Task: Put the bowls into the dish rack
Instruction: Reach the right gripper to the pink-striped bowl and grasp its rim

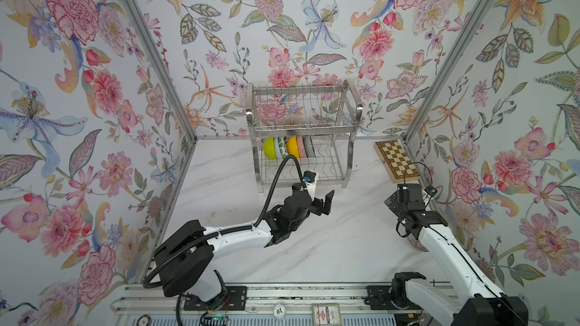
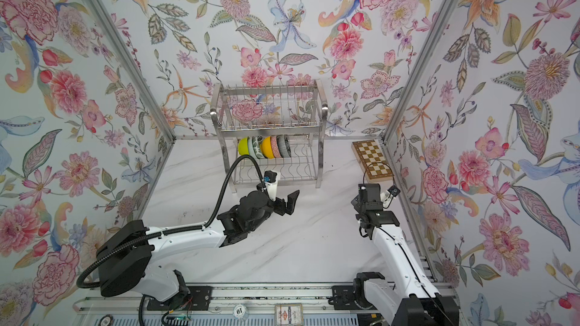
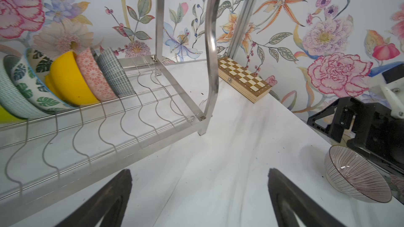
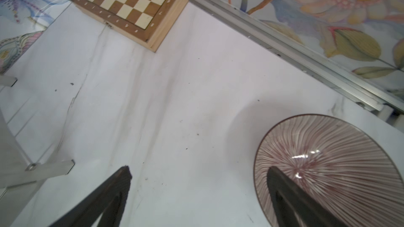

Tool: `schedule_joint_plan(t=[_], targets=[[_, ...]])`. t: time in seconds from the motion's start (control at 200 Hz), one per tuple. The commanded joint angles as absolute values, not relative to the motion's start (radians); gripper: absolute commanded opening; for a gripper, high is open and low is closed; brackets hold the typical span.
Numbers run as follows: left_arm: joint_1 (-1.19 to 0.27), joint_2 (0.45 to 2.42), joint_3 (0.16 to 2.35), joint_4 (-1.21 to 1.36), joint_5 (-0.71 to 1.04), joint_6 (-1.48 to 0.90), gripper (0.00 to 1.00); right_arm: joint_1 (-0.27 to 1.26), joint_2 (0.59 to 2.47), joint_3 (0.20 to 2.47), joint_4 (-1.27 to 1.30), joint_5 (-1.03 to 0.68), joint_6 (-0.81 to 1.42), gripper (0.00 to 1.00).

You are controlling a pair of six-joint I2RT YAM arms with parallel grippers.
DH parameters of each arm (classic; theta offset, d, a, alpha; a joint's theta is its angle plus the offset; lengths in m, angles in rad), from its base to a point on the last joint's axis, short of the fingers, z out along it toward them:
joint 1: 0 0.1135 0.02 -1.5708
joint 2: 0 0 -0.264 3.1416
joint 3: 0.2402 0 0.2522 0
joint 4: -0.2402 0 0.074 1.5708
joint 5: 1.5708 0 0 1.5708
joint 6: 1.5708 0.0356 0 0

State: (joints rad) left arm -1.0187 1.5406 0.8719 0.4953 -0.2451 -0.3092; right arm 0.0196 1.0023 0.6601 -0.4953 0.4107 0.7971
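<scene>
The robot's right gripper should bring the pink lined bowl [image 3: 357, 174] to the left gripper in front of the dish rack [image 1: 339, 196], because the bowl lies by the wall, far from the left gripper.
The steel dish rack [image 1: 306, 127] stands at the back of the table. Several bowls stand on edge in its lower tier, among them a lime-yellow bowl [image 1: 269, 148], a leaf-printed bowl [image 3: 32, 84], an orange-yellow bowl [image 3: 67, 79] and a grey-patterned bowl [image 3: 115, 75]. My left gripper [image 3: 199, 171] is open and empty above bare table, just in front of the rack. A pink lined bowl [image 4: 328, 167] lies on the table by the right wall. My right gripper [image 4: 197, 169] hangs open over it, with one finger over the bowl's inside and the other over the table.
A wooden chessboard [image 1: 397, 159] lies at the back right corner, between the rack and the right wall's metal rail [image 4: 306, 62]. The rack's right slots [image 3: 153, 105] hold nothing. Flowered walls close in three sides.
</scene>
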Motion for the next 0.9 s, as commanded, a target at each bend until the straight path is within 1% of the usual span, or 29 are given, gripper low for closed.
schedule_joint_plan(t=[0.0,0.1,0.185,0.24,0.335,0.385,0.5,0.56,0.631,0.766,0.891], targets=[[-1.041,1.606,0.937,0.517,-0.208,-0.285,0.99,-0.08,1.008,0.63,-0.511,0.315,0.766,0.98],[-1.051,1.633,0.967,0.501,-0.196,-0.282,0.99,-0.145,1.047,0.622,-0.478,0.262,0.732,0.98],[-1.053,1.642,0.974,0.493,-0.197,-0.282,0.99,-0.178,1.077,0.606,-0.432,0.217,0.719,0.93],[-1.053,1.643,0.974,0.487,-0.199,-0.285,0.99,-0.197,1.099,0.589,-0.397,0.184,0.714,0.87],[-1.053,1.64,0.971,0.475,-0.206,-0.285,0.99,-0.226,1.139,0.567,-0.354,0.136,0.71,0.71],[-1.054,1.64,0.969,0.47,-0.213,-0.284,0.99,-0.226,1.151,0.556,-0.339,0.123,0.714,0.67],[-1.053,1.641,0.972,0.456,-0.225,-0.283,0.99,-0.226,1.167,0.526,-0.32,0.117,0.726,0.64],[-1.053,1.645,0.977,0.455,-0.228,-0.284,0.99,-0.226,1.164,0.506,-0.306,0.115,0.732,0.59],[-1.054,1.65,0.983,0.45,-0.229,-0.285,0.99,-0.226,1.164,0.488,-0.29,0.115,0.734,0.49],[-1.053,1.653,0.994,0.441,-0.234,-0.277,0.99,-0.22,1.152,0.481,-0.29,0.116,0.727,0.23],[-1.054,1.642,0.987,0.436,-0.254,-0.263,0.99,-0.174,1.109,0.509,-0.32,0.145,0.719,0.13]])
